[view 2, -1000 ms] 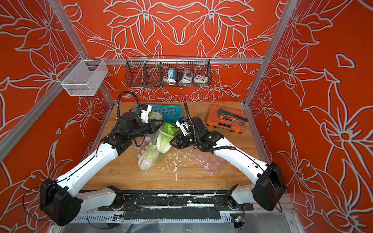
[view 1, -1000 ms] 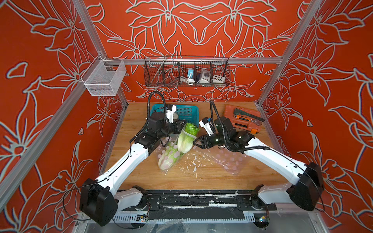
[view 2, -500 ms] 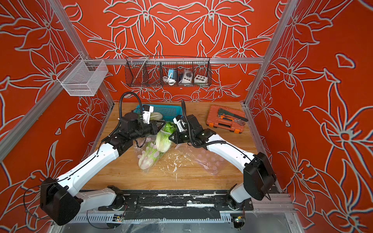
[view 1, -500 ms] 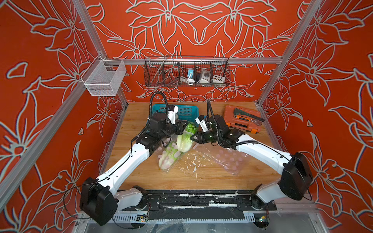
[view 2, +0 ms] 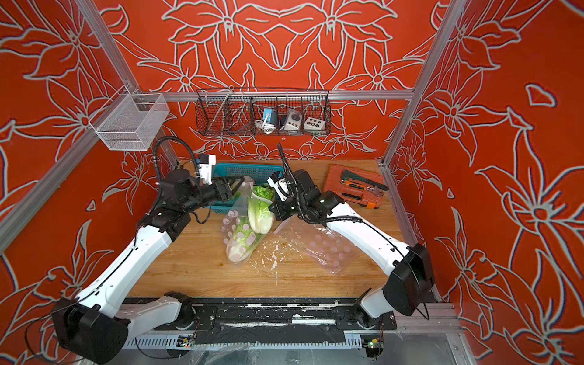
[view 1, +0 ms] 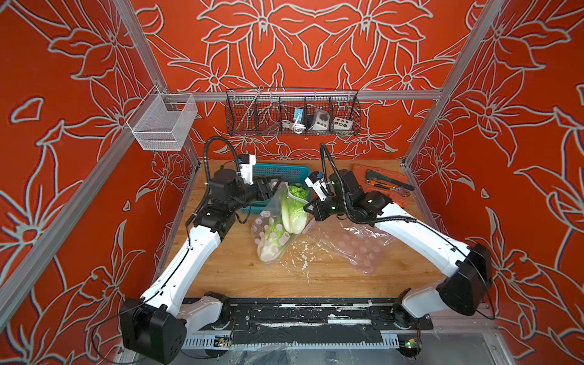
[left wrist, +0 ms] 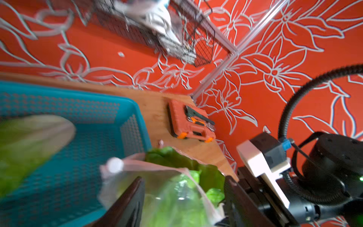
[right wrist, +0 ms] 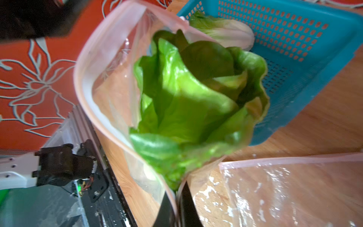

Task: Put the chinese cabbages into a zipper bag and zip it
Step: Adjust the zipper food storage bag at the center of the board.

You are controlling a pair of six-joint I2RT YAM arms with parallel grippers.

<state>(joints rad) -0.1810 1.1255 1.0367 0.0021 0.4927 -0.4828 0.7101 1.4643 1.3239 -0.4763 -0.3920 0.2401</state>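
Note:
A white slider [left wrist: 115,165] is at one end of the open pink rim, so the zipper bag [view 1: 275,230] will shut along that rim when I pull the slider.
The clear zipper bag [view 1: 264,218] with pink dots stands propped on the table, mouth up. One of the chinese cabbages [view 1: 272,241] lies low inside it. A second [view 1: 294,210] stands upright in the mouth, its leaves [right wrist: 186,94] poking out. A third [right wrist: 224,32] lies in the teal basket [view 1: 279,172]. My right gripper [right wrist: 176,189] is shut on the bag's pink rim, beside the upright cabbage. My left gripper [left wrist: 183,182] is open at the opposite side of the mouth, its fingers [left wrist: 127,200] standing apart around the loose rim and leaves.
A second clear dotted bag [view 1: 360,248] lies flat under my right arm. An orange tool case [view 1: 384,186] sits at the back right. A black wire rack [view 1: 292,113] hangs on the back wall and a white mesh basket [view 1: 161,123] on the left post.
My right gripper moved in toward the bag and shut on its rim. My left gripper, shut on the opposite rim before, has opened and let it go.

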